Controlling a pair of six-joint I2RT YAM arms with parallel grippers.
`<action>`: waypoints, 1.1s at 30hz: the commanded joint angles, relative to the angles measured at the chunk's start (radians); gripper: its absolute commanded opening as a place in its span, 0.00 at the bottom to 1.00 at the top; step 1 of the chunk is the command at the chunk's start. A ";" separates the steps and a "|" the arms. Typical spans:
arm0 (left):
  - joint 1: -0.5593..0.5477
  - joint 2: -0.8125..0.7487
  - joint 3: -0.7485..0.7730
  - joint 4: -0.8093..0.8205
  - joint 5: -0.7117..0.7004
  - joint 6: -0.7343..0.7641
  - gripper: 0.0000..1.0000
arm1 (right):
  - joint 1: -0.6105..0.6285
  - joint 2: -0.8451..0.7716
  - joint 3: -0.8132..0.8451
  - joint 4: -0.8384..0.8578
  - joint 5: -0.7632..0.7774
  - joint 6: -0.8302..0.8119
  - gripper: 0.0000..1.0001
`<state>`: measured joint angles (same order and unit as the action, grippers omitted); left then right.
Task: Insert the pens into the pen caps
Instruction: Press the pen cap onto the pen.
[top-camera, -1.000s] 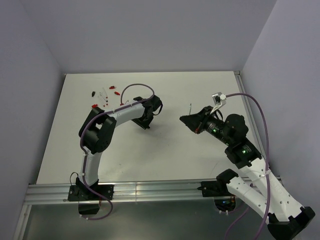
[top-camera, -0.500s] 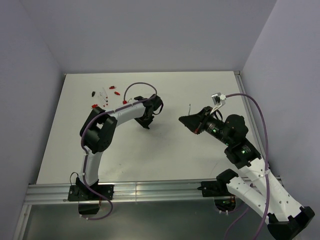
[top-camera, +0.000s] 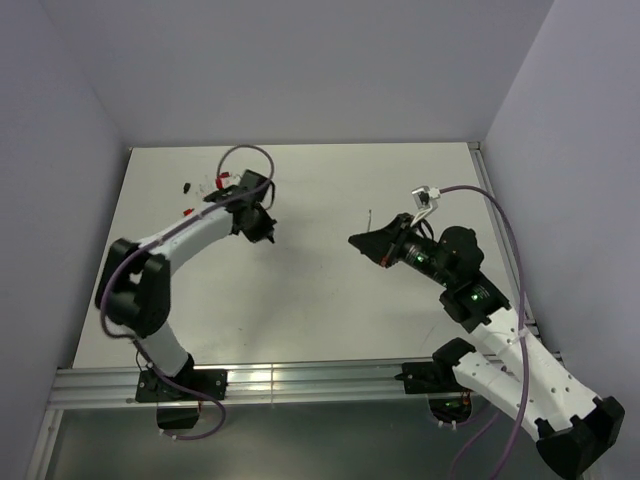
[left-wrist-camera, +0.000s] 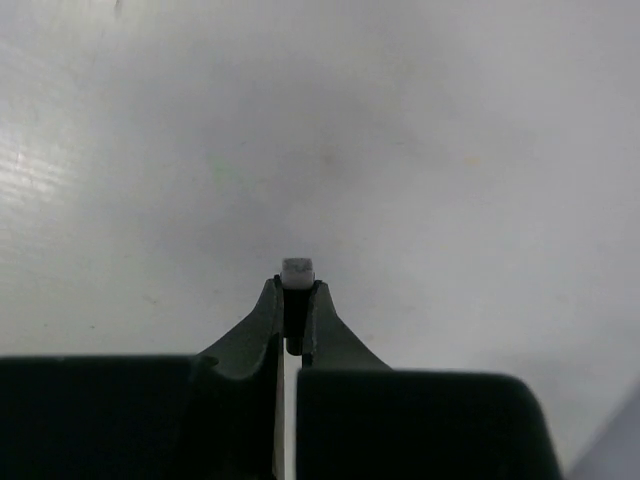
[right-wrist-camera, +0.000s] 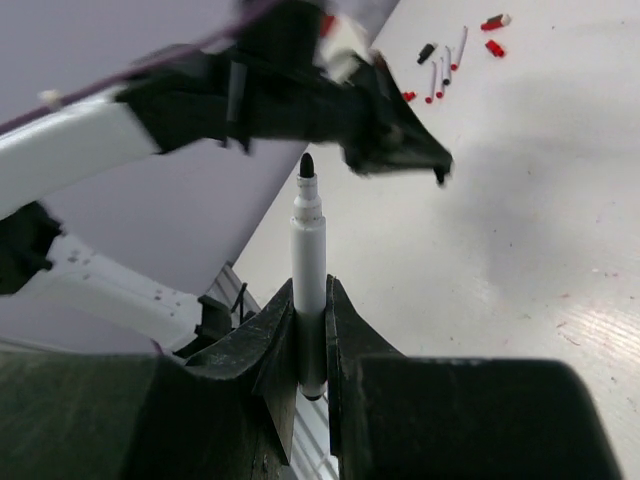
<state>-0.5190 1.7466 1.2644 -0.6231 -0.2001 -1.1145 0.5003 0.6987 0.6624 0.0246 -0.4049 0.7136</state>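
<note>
The pen cap (left-wrist-camera: 297, 285) sits crosswise to the upright pen while the robot's left gripper points down, so the robot should bring that gripper level above the pen's black tip (right-wrist-camera: 307, 166).
My right gripper (top-camera: 360, 243) (right-wrist-camera: 310, 292) is shut on a white-barrelled pen (right-wrist-camera: 308, 240) near its rear end. The pen's bare black tip points up and away, and it shows as a thin line in the top view (top-camera: 368, 216). My left gripper (top-camera: 260, 228) (left-wrist-camera: 298, 287) is shut on a small dark pen cap with a whitish end (left-wrist-camera: 298, 268), held above the table. Its arm crosses the right wrist view above the pen tip, with the gripper (right-wrist-camera: 438, 168) to the right. Loose pens (right-wrist-camera: 459, 46), red caps (top-camera: 188, 211) (right-wrist-camera: 494, 47) and a black cap (top-camera: 186, 186) (right-wrist-camera: 427, 52) lie at the back left.
A purple cable (top-camera: 245, 152) loops over the left arm, and another (top-camera: 490, 200) runs along the right arm. The white table (top-camera: 300, 300) meets grey walls behind and at both sides. A metal rail (top-camera: 300, 380) runs along the near edge.
My left arm has swung left and back, towards the loose pens and caps, still gripping the cap. My right gripper with the pen has shifted slightly left.
</note>
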 joint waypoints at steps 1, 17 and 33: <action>0.080 -0.256 -0.049 0.200 0.216 0.238 0.01 | 0.110 0.091 0.023 0.089 0.099 0.003 0.00; 0.281 -0.748 -0.376 0.779 0.959 0.357 0.00 | 0.399 0.510 0.129 0.516 0.095 0.066 0.00; 0.326 -0.791 -0.579 1.152 0.981 0.121 0.00 | 0.461 0.662 0.195 0.618 0.051 0.116 0.00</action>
<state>-0.2165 0.9810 0.6903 0.4160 0.7635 -0.9489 0.9470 1.3586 0.8089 0.5770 -0.3527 0.8257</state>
